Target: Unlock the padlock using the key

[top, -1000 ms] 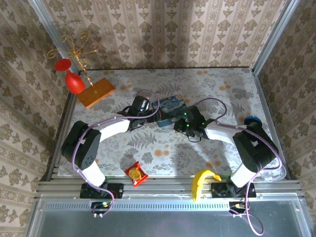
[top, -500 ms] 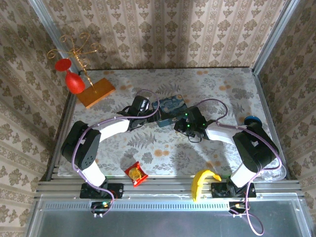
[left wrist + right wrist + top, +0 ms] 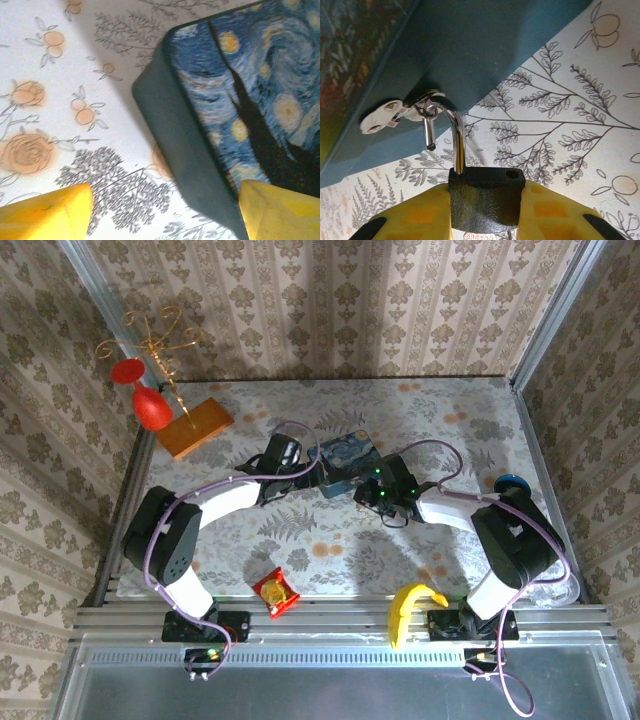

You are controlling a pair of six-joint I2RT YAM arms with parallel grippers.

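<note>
The open shackle (image 3: 451,111) is still hooked through the hasp, so next my left gripper steadies the blue tin (image 3: 347,452) while my right gripper works the padlock clear.
The padlock (image 3: 485,197) is a small dark grey body with a silvery shackle (image 3: 457,135). My right gripper (image 3: 485,212) is shut on that body. The shackle's free end hangs out of its hole, and the shackle is hooked through the hasp (image 3: 395,111) on the blue starry-night tin (image 3: 485,45). A silvery sliver shows under the lock body; I cannot tell whether it is the key. My left gripper (image 3: 165,212) is open, its yellow fingers (image 3: 50,212) either side of the tin's (image 3: 250,100) near corner. From above, both grippers (image 3: 318,472) (image 3: 362,495) meet at the tin (image 3: 347,455).
A banana (image 3: 410,608) and a red snack packet (image 3: 274,591) lie near the front edge. A wooden block with a gold wire stand and a red glass (image 3: 195,425) sits at the back left. A blue round object (image 3: 510,483) lies at the right.
The tin has stayed in about the same place, with the left gripper drawing back slightly to the left. The right gripper holds about the same spot.
</note>
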